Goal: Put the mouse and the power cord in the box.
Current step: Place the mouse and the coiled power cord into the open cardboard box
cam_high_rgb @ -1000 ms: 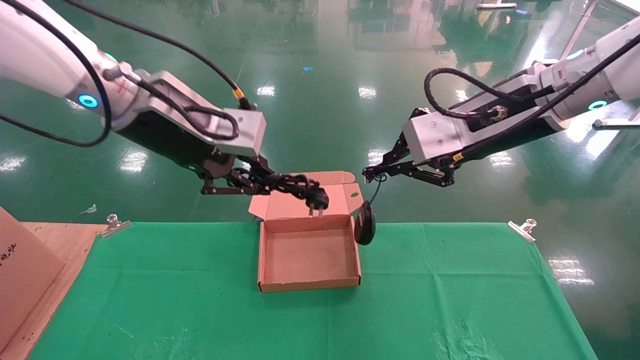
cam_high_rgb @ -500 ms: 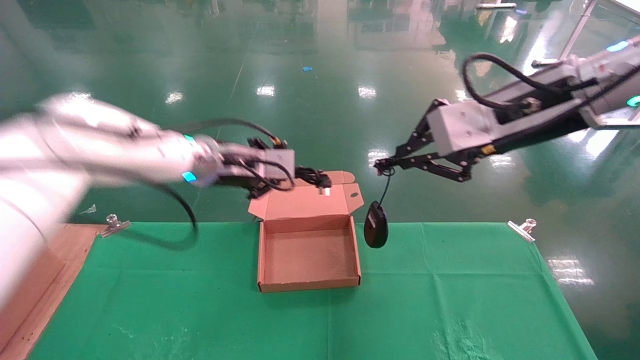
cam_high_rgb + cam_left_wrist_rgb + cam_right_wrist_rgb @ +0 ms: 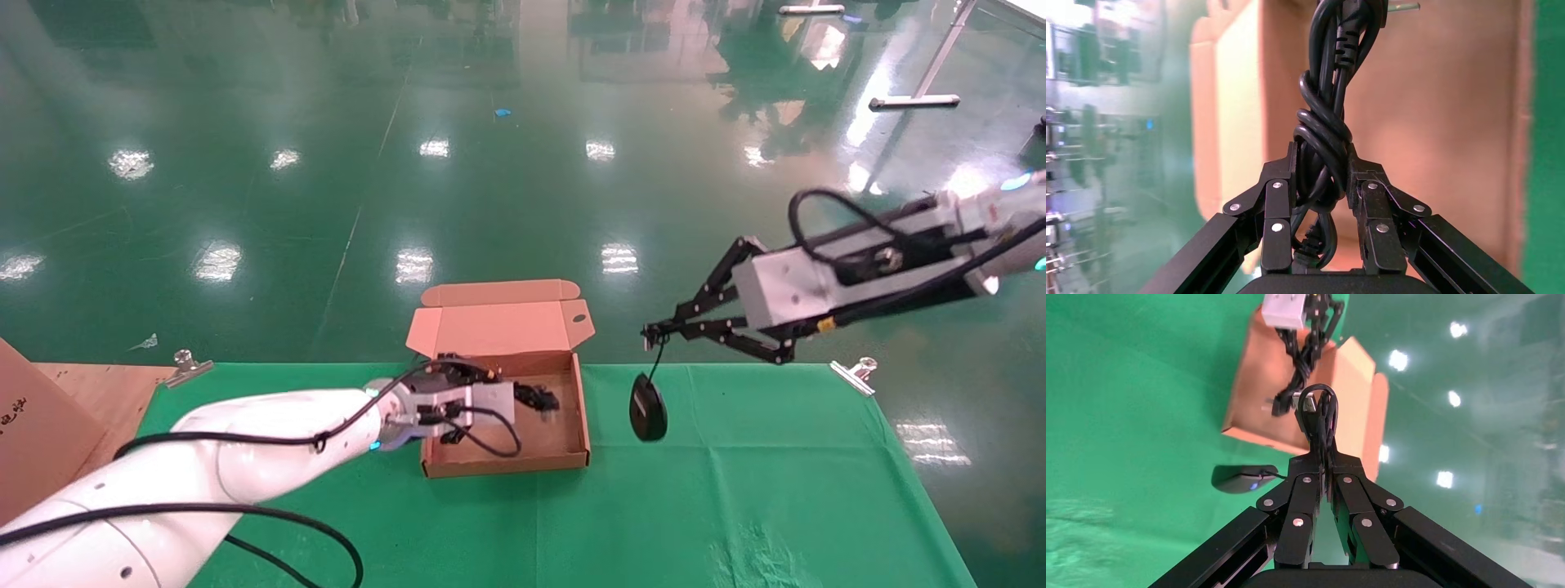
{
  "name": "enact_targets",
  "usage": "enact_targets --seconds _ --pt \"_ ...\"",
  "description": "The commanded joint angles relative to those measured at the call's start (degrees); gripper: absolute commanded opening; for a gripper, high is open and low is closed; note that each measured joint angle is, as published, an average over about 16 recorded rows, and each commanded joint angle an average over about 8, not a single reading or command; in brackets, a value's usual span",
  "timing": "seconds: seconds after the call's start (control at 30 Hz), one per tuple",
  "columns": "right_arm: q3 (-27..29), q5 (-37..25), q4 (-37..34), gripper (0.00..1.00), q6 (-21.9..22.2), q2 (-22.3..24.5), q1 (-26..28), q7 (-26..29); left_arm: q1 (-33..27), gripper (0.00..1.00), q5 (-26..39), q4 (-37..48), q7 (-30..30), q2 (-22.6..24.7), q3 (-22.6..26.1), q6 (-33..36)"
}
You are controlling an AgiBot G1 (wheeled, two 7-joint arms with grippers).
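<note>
The robot's left gripper is closed on the power cord (image 3: 536, 397) and blocks the box (image 3: 549, 436), so it should open and move back out before the right gripper brings in the dangling mouse.
The brown cardboard box (image 3: 507, 467) lies open on the green cloth with its lid (image 3: 498, 327) tilted back. My left gripper (image 3: 527, 397) is low inside the box, shut on the bundled black power cord (image 3: 543, 400). In the left wrist view the cord (image 3: 1324, 131) is pinched between the jaws (image 3: 1321, 159) over the box floor (image 3: 1438, 122), plug end away from me. My right gripper (image 3: 654, 333) hangs right of the box, shut on the mouse's thin cable (image 3: 1318, 404). The black mouse (image 3: 648, 416) dangles below it, just above the cloth, outside the box (image 3: 1254, 398).
The green cloth (image 3: 735, 490) covers the table, held by metal clips at the far left (image 3: 186, 365) and far right (image 3: 854, 374) corners. A wooden board with a cardboard piece (image 3: 41, 441) lies at the left edge. Glossy green floor lies beyond the far edge.
My left arm swung down and brought the power cord from above the lid into the box. My right gripper moved right and lower, carrying the dangling mouse away from the box.
</note>
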Motion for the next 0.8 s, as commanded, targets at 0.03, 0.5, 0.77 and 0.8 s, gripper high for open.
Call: enact_targets --seconds 0.03,0.5,0.77,0.8 --pt "-0.1 -0.1 -0.5 0.00 0.6 0.1 -1.0 -0.4 0.9 0.46 -0.5 -0.6 -1.2 0.0 1.6 -0.1" --pt "0.2 0.6 -2.2 0.00 2.0 -2.1 -2.4 -1.1 0.9 1.00 -10.8 -0.6 5.8 -0.3 3.9 -1.0" --pt "0.5 1.0 -2.0 0.00 1.8 -3.9 -0.5 -0.7 -0.1 1.00 -15.2 0.6 9.3 -0.3 4.6 -1.8" --pt "0.5 1.0 -1.9 0.00 1.9 -4.2 -0.2 -0.7 -0.4 1.00 -16.0 0.9 9.5 -0.4 4.4 -2.1"
